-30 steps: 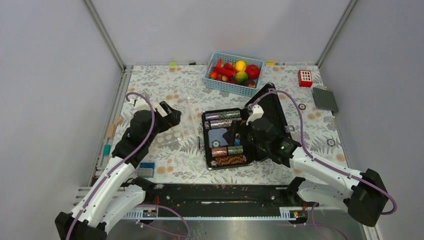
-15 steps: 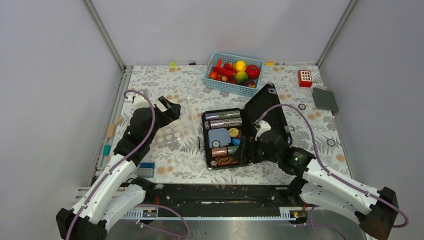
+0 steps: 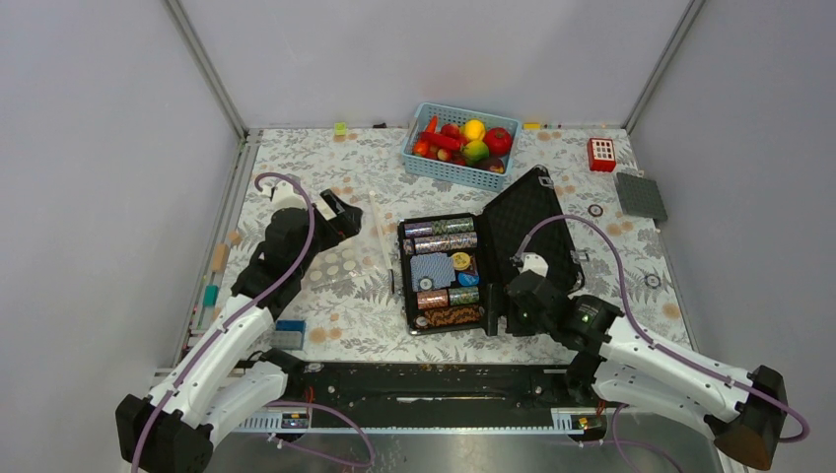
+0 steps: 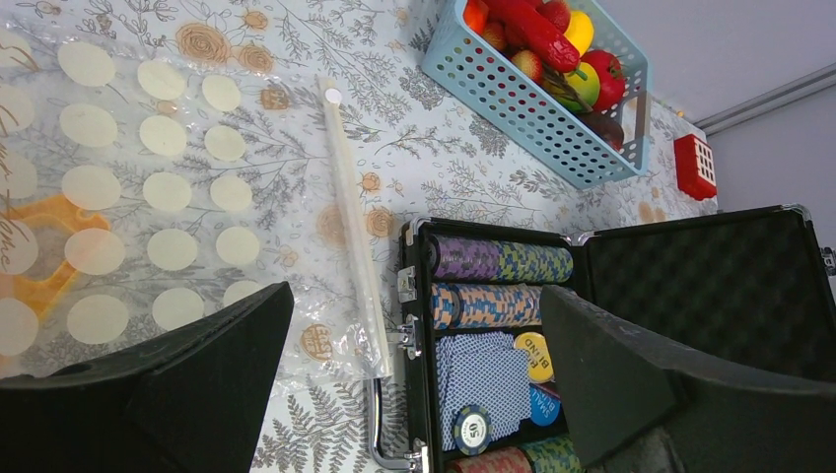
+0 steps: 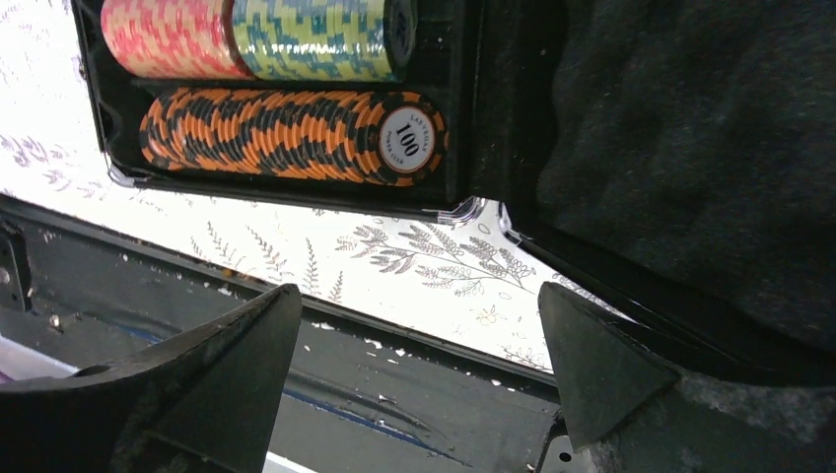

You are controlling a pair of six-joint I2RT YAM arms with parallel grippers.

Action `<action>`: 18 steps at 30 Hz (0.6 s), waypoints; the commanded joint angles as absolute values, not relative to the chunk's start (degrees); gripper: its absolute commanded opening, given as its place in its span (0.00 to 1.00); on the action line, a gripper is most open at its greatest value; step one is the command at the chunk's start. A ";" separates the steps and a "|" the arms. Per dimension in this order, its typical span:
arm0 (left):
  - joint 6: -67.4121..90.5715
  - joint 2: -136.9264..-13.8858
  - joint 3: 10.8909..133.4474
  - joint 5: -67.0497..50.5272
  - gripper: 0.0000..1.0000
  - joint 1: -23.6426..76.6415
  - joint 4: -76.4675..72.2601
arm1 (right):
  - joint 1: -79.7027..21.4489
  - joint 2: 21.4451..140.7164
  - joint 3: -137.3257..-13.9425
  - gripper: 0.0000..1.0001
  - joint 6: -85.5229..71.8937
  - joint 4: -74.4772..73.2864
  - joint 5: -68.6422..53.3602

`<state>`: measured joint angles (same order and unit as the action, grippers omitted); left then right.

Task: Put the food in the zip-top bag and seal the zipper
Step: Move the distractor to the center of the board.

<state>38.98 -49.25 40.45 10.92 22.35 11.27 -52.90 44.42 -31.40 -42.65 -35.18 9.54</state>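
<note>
The black case is crowding the bag's zipper (image 3: 387, 258). So my open right gripper should go on toward the lid's free corner (image 3: 578, 284) before it closes there.
The food (image 3: 461, 141), red, yellow and green toy pieces, lies in the light-blue basket (image 3: 446, 174) at the back; it also shows in the left wrist view (image 4: 540, 37). The clear zip-top bag (image 3: 347, 264) with white dots lies flat left of the black case and looks empty. In the left wrist view the bag (image 4: 148, 197) has its whitish zipper (image 4: 349, 227) along the edge nearest the case. My left gripper (image 3: 340, 219) (image 4: 416, 294) is open and empty above the bag. My right gripper (image 3: 513, 305) (image 5: 419, 291) is open and empty over the table's near edge by the case's front right corner.
An open black case (image 3: 444, 271) of chip stacks and cards stands mid-table, its lid (image 3: 537, 232) raised to the right. A red block (image 3: 601, 154) and a grey plate (image 3: 641, 195) lie at the back right. Small items (image 3: 211, 286) line the left edge.
My right arm has drawn back from over the case toward the near edge. My left gripper has shifted slightly toward the back above the bag. Both stay open.
</note>
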 commanded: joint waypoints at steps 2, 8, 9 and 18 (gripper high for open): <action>38.60 -49.34 41.50 9.73 0.99 22.38 7.91 | -53.08 44.76 -33.72 0.96 -48.21 -44.74 21.77; 38.13 -49.47 41.93 8.63 0.99 22.35 8.25 | -53.04 43.13 -34.40 0.92 -52.03 -46.99 21.14; 38.10 -49.42 41.93 8.66 0.99 22.26 8.16 | -53.08 42.50 -34.45 0.92 -52.32 -48.16 20.13; 37.89 -50.24 41.74 6.96 0.99 22.31 6.92 | -53.08 35.20 -40.25 0.94 -53.72 -61.42 22.20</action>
<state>38.81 -49.65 40.45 8.82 22.35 10.39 -53.25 37.82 -35.81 -50.41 -49.93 16.01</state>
